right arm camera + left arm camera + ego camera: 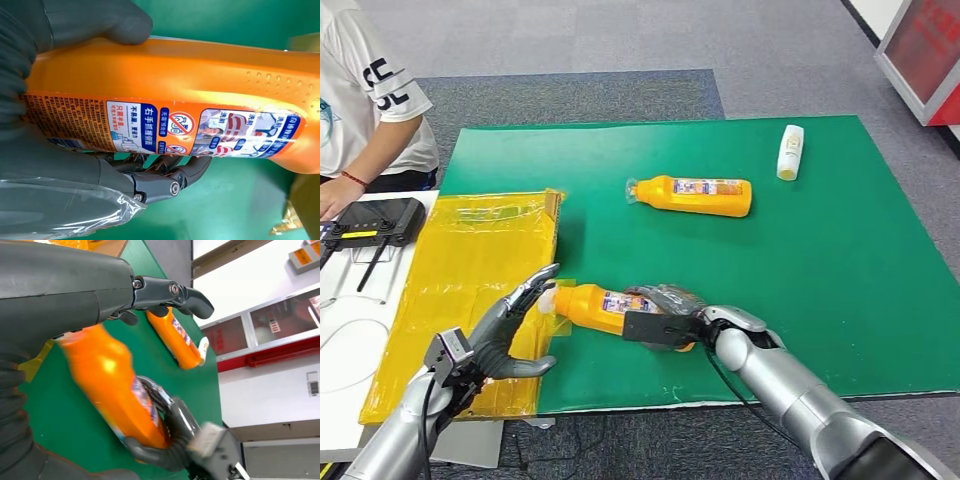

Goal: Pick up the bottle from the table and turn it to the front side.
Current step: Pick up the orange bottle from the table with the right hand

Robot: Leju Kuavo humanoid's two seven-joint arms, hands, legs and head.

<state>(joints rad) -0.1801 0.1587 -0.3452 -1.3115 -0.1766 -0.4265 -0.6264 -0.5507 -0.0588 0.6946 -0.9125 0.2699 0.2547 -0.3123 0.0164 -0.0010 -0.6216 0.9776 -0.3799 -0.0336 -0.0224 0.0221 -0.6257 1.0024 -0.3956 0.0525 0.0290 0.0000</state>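
The orange bottle's upward label (584, 306) is full of small printed blocks (620, 303), so I should expect a large logo and red band to be hidden underneath when I turn the bottle.
An orange bottle (592, 305) with a white cap lies sideways just above the front of the green mat (848, 280), held by my right hand (663, 320) around its lower body. In the right wrist view its printed label (170, 127) faces the camera, with my thumb (94, 20) on one side and my fingers (166, 180) on the other. My left hand (509, 325) stands open beside the cap end, fingers spread, holding nothing; I cannot tell whether they touch the cap. In the left wrist view the held bottle (113, 390) is blurred.
A second orange bottle (695, 195) lies further back on the mat, and a small white bottle (790, 152) lies at the far right. A cardboard box wrapped in yellow tape (463, 270) covers the front left part of the mat. A person (365, 100) sits at the far left by a black device (376, 222).
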